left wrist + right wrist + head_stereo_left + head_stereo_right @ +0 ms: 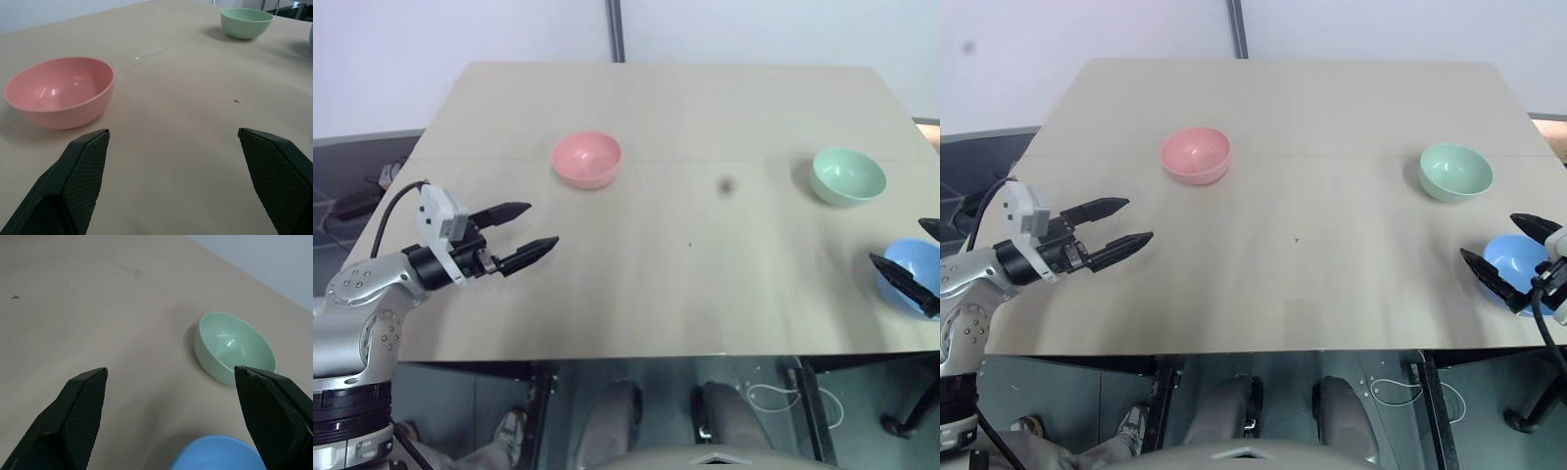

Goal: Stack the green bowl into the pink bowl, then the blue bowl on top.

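I expect the green bowl [848, 177] to almost cover the pink bowl when I lower it in, since their rims look just as wide as each other.
The pink bowl [1196, 154] stands upright on the left half of the table, the green bowl [1455, 171] on the right half. Near the right front edge sits the blue bowl [1518, 261]. My left gripper [1126, 224] hovers open over the table's left side, in front of and to the left of the pink bowl [61, 90], holding nothing. My right gripper [1503, 246] is open with its two fingers above the blue bowl [220, 454], nothing gripped; the green bowl [234, 346] lies beyond it.
The wooden table [1293, 284] has bare surface between the bowls and across its middle. Its front edge runs in front of both grippers. A grey floor and cables lie off the left and right sides.
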`<action>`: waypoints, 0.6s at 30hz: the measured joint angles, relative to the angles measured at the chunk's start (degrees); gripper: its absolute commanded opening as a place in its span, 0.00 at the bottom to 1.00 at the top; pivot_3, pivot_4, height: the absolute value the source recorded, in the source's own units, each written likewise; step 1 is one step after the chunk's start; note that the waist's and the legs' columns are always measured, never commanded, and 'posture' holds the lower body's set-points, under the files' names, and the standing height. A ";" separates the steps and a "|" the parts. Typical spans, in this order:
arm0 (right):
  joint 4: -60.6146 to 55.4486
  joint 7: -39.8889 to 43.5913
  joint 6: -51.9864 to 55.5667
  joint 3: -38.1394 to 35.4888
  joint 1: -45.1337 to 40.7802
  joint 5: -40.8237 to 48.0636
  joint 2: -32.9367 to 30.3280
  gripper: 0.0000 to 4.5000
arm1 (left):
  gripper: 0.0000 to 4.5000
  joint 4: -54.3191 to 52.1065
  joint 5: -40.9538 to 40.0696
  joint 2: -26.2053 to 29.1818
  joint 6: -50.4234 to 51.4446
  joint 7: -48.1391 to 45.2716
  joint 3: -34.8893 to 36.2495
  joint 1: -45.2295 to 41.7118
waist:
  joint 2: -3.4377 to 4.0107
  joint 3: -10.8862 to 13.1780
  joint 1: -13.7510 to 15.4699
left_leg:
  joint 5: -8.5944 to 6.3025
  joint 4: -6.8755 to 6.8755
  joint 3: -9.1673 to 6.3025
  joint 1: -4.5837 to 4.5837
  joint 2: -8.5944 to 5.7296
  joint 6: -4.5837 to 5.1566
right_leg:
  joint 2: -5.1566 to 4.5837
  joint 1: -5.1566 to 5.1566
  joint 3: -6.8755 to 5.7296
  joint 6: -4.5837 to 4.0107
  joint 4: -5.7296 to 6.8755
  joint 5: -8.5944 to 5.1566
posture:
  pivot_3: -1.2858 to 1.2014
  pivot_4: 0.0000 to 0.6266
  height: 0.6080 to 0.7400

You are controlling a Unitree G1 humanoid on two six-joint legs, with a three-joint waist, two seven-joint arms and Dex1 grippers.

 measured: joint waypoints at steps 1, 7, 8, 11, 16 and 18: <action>0.00 0.00 0.00 0.00 0.00 0.00 0.00 1.00 | 0.99 0.00 0.00 0.00 0.00 0.00 0.00 0.00 | 0.00 0.00 0.00 | 0.00 0.00 0.00 0.00 0.00 0.00 | 0.00 0.00 0.00 0.00 0.00 0.00 | 0.52 0.24 1.00; -1.38 -0.60 2.03 1.80 -1.59 2.36 0.00 1.00 | 0.99 0.67 0.22 -0.01 0.56 0.00 -2.21 -4.92 | 0.00 0.00 0.03 | 0.00 0.01 -0.04 0.01 0.00 0.00 | 0.01 0.01 -0.04 0.00 0.02 0.00 | 0.52 0.24 1.00; -1.46 -0.68 2.14 1.97 -1.72 2.36 0.00 1.00 | 0.99 0.79 0.40 -0.01 0.55 0.03 -2.32 -5.26 | 0.00 0.00 0.02 | 0.00 0.01 -0.04 -0.01 0.00 0.00 | 0.02 0.00 -0.04 0.00 0.01 0.00 | 0.52 0.24 1.00; -1.69 -1.21 2.29 3.52 -2.61 2.37 0.01 1.00 | 0.99 1.19 2.74 -0.01 -0.02 0.79 -4.26 -6.73 | 0.00 0.00 0.00 | 0.00 0.01 -0.03 -0.02 -0.02 0.00 | 0.01 0.00 -0.03 0.00 0.00 0.01 | 0.52 0.24 1.00; -2.32 -2.24 2.28 8.25 -7.29 3.40 0.28 1.00 | 0.99 1.79 14.03 1.10 -0.01 9.12 -10.46 -13.59 | -0.08 0.05 0.04 | 0.01 0.03 -0.11 -0.03 -0.03 0.00 | 0.06 0.00 -0.10 0.02 0.03 0.01 | 0.52 0.24 1.00; -2.88 -2.46 2.23 10.67 -9.07 3.83 0.56 1.00 | 0.99 2.15 17.06 1.64 -0.12 11.15 -11.99 -17.30 | -0.06 0.04 0.05 | 0.01 0.05 -0.13 -0.05 -0.04 0.00 | 0.05 0.01 -0.14 0.02 0.03 0.01 | 0.52 0.24 1.00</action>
